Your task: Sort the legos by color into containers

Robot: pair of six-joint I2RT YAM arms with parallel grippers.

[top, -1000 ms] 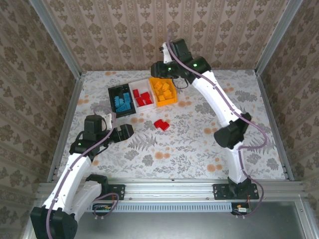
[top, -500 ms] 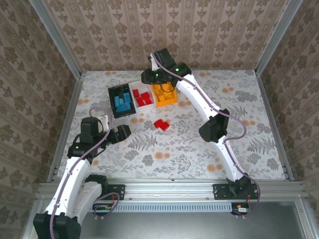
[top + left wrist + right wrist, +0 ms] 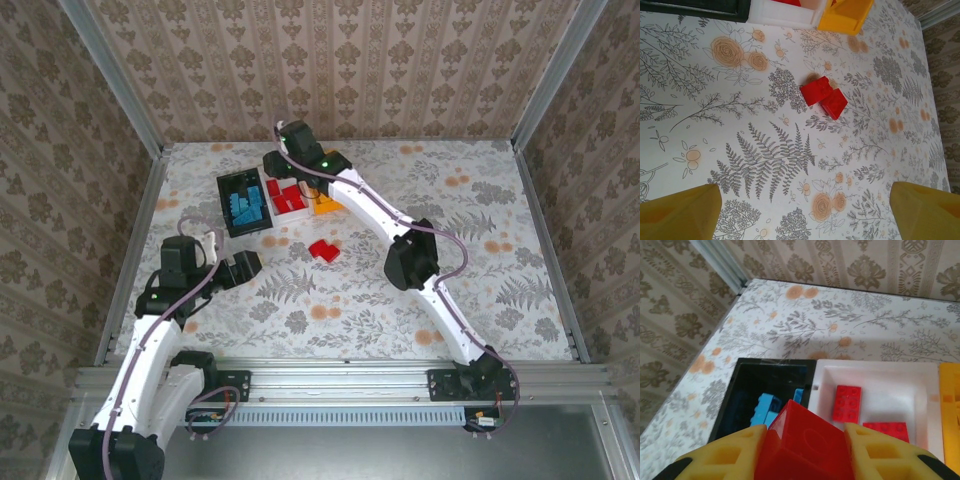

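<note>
I should keep moving my right gripper over the red legos inside (image 3: pixel 290 198) and release there, as the red lego is clear above the white container's edge (image 3: pixel 813 386).
My right gripper (image 3: pixel 807 442) is shut on a red lego (image 3: pixel 810 450) and hangs over the edge where the black container (image 3: pixel 740 385) meets the white one (image 3: pixel 875 367). Blue legos (image 3: pixel 764 410) lie in the black container and red legos (image 3: pixel 847 403) in the white one. In the top view that gripper (image 3: pixel 274 165) is at the far side of the containers, its arm across the orange-yellow container (image 3: pixel 326 206). Two red legos (image 3: pixel 823 96) lie together on the table (image 3: pixel 322 250). My left gripper (image 3: pixel 805 215) stands open above the cloth, short of them, with nothing between its fingers (image 3: pixel 680 215).
The floral cloth (image 3: pixel 480 260) covers the table, which is walled by patterned panels and metal posts (image 3: pixel 110 80). The right arm's elbow (image 3: pixel 405 265) sits low over the middle right. The row of containers (image 3: pixel 785 12) lies beyond the loose red legos in the left wrist view.
The right arm has swung left with the red lego, from above the orange-yellow container to over the white and black ones. The left arm has drawn back slightly.
</note>
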